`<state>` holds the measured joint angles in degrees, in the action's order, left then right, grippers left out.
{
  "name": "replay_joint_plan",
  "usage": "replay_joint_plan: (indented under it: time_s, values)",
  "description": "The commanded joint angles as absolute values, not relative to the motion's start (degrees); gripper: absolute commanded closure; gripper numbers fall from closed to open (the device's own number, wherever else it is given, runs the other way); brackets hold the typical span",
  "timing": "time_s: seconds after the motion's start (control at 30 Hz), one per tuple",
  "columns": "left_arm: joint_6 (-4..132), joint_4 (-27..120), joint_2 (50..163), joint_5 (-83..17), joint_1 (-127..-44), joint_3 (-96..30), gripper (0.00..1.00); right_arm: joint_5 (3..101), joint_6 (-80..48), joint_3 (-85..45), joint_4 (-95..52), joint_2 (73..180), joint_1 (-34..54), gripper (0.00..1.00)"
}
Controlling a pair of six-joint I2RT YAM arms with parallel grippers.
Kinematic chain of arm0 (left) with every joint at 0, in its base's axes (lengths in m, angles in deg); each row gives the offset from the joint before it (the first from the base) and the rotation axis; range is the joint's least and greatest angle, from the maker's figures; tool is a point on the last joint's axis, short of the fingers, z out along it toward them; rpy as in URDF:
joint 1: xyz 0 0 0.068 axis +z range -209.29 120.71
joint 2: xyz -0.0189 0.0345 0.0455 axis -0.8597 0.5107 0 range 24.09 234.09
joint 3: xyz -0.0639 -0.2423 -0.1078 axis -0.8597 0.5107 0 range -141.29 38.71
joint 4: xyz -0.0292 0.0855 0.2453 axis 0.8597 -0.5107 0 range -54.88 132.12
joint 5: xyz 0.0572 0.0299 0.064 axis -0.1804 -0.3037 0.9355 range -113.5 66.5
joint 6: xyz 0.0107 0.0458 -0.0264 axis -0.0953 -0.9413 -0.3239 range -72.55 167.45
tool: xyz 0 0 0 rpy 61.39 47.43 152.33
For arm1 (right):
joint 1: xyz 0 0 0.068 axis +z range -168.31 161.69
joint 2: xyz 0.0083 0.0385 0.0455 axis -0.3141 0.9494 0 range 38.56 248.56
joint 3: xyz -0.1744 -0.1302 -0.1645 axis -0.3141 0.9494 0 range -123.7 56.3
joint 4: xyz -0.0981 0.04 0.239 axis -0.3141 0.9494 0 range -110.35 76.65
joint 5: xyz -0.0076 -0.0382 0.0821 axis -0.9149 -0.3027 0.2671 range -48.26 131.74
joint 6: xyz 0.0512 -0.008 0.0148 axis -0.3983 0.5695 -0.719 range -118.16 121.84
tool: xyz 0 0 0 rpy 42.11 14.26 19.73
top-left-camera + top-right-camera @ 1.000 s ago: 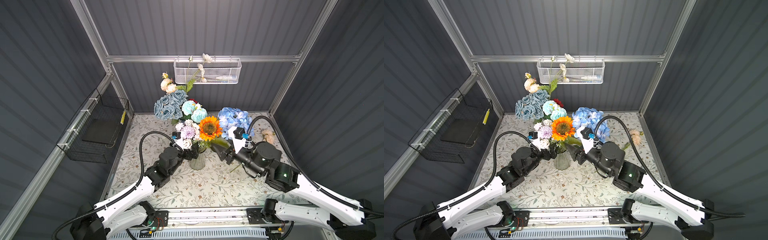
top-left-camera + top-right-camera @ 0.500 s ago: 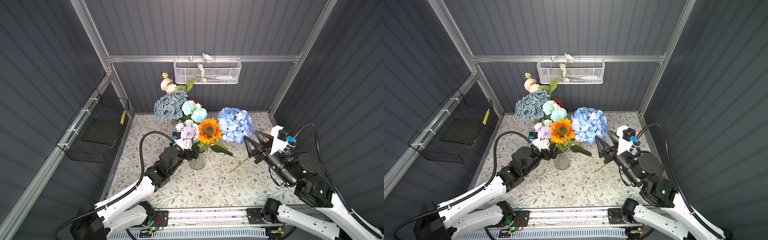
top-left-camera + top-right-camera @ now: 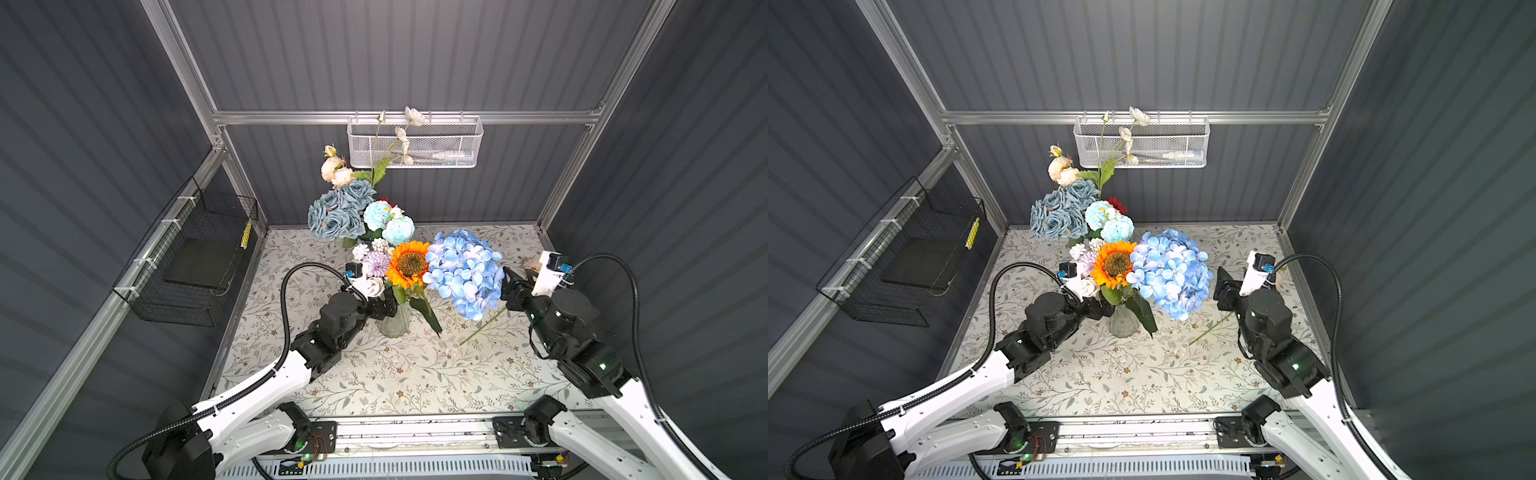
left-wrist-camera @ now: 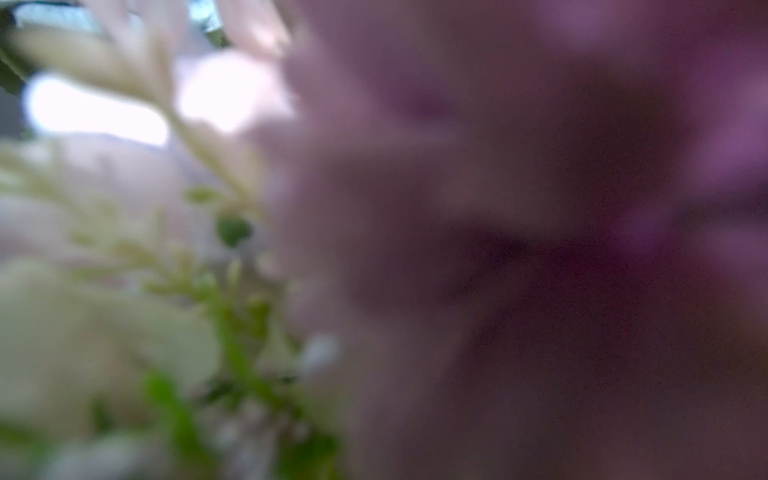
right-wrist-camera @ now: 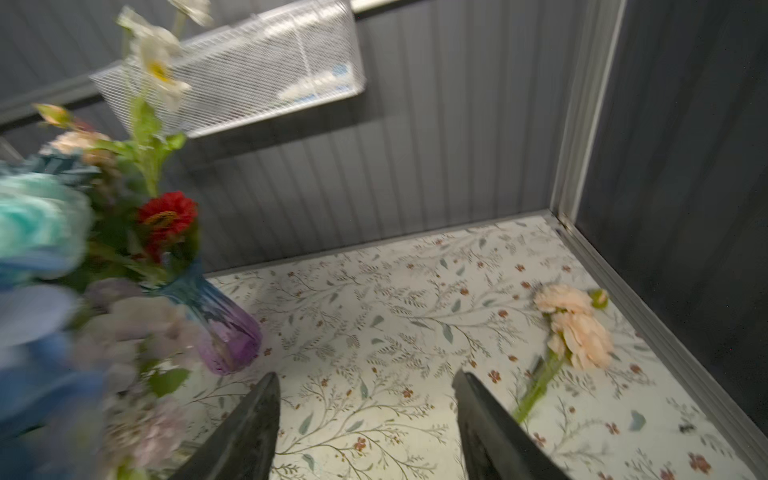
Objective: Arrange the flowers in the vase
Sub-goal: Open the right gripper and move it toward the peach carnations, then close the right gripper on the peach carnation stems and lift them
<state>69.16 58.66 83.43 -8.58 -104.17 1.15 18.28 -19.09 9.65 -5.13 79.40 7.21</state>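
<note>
I should keep lowering my right gripper, fingers open, to the stem (image 5: 539,388) below the blooms and close there, as the peach flower (image 5: 577,324) lies clear of the vases.
A clear glass vase (image 3: 392,326) (image 3: 1122,322) holds an orange sunflower (image 3: 409,264) (image 3: 1115,264), lilac puff (image 3: 376,264) and white blooms. My left gripper (image 3: 384,305) sits at its neck under the blooms, jaws wide; contact is hidden, and its wrist view is filled by a blurred lilac flower (image 4: 540,208). A blue hydrangea (image 3: 463,270) (image 3: 1169,272) leans beside the sunflower, stem in the clear glass vase. My right gripper (image 5: 365,386) (image 3: 515,282) is open and empty, right of the hydrangea. A peach flower (image 5: 577,328) lies on the cloth beyond it.
A blue-purple vase (image 5: 224,328) at the back carries dusty-blue roses (image 3: 338,212), aqua puffs and a red bloom (image 5: 166,214). A white mesh basket (image 3: 415,141) hangs on the back wall, a black wire basket (image 3: 195,266) on the left wall. Walls close the floral cloth (image 3: 374,374).
My right arm has drawn back to the right, away from the vase and the hydrangea stem. The hydrangea stays beside the sunflower. The left arm has not moved.
</note>
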Motion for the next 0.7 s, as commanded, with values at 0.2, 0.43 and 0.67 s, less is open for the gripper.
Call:
replay_joint_plan:
  time_s: [0.2,0.43,0.67]
  values:
    - [70.08,59.47,81.84,-9.12,-103.96,1.27,0.01,39.23,-35.62,15.33,-1.49,95.40,-15.71,0.34]
    - [69.68,58.51,80.75,-8.61,-103.96,1.74,0.01,40.08,-33.29,12.38,-0.59,111.34,-21.73,0.37]
    - [69.60,59.17,79.54,-8.16,-103.96,2.86,0.01,41.07,-30.43,3.85,4.16,125.06,-25.09,0.44]
